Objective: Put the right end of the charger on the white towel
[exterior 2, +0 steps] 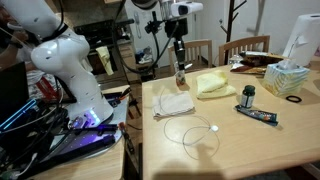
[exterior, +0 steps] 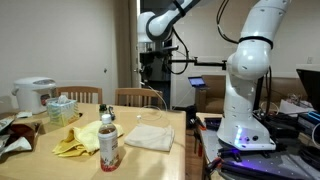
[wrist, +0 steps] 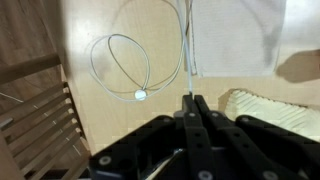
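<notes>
The robot's gripper has the charger by its end (wrist: 187,91) and the white towel (exterior 2: 173,105) is flat and clear, so the gripper should keep going down until the charger's end touches the towel.
The charger (wrist: 186,40) is a thin whitish cable. In the wrist view it runs from my fingertips out along the edge of the white towel (wrist: 235,35), and its other part lies coiled on the table with a small plug end (wrist: 140,96). My gripper (wrist: 190,100) is shut on the cable and held high above the table. In both exterior views the gripper (exterior: 150,72) (exterior 2: 179,52) hangs over the table beside the towel (exterior: 150,137) (exterior 2: 176,103), and the cable (exterior: 160,100) droops from it. The loop (exterior 2: 200,135) rests on the wood beside the towel.
A yellow cloth (exterior: 78,140) (exterior 2: 213,84) and a bottle (exterior: 108,140) lie next to the towel. A tissue box (exterior 2: 290,78), a small dark jar (exterior 2: 248,95) and a snack bar (exterior 2: 262,116) stand farther along the table. Wooden chairs (wrist: 30,120) line the table's edge.
</notes>
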`<state>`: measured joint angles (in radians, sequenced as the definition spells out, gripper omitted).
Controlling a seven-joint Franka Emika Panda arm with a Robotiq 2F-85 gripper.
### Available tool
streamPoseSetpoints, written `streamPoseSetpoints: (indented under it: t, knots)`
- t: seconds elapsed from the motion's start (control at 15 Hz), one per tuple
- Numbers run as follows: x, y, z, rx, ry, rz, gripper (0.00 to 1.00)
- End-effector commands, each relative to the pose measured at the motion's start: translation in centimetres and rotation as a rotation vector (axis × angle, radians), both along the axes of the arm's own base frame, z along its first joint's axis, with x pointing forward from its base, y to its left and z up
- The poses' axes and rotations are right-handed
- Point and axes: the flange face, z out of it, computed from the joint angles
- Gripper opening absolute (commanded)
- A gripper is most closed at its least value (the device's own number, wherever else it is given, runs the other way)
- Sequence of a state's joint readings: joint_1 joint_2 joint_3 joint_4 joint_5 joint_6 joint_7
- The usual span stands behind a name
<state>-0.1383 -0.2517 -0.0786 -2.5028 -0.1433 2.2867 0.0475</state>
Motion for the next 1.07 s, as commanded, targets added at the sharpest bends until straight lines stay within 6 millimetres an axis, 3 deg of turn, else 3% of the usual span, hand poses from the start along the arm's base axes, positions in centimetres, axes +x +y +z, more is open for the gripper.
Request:
streamPoseSetpoints:
  t: [0.0,0.33,0.67,1.0]
  knots:
    - [1.9,1.6,-3.3,0.007,0.093,0.138,0.01]
    - [1.5,5.0,-8.3,-0.009,0.184,0.202,0.01]
    - [0.7,11.4,-13.8,-0.005,0.239,0.236,0.01]
    - [-0.4,16.8,-17.1,0.015,0.182,0.26,0.01]
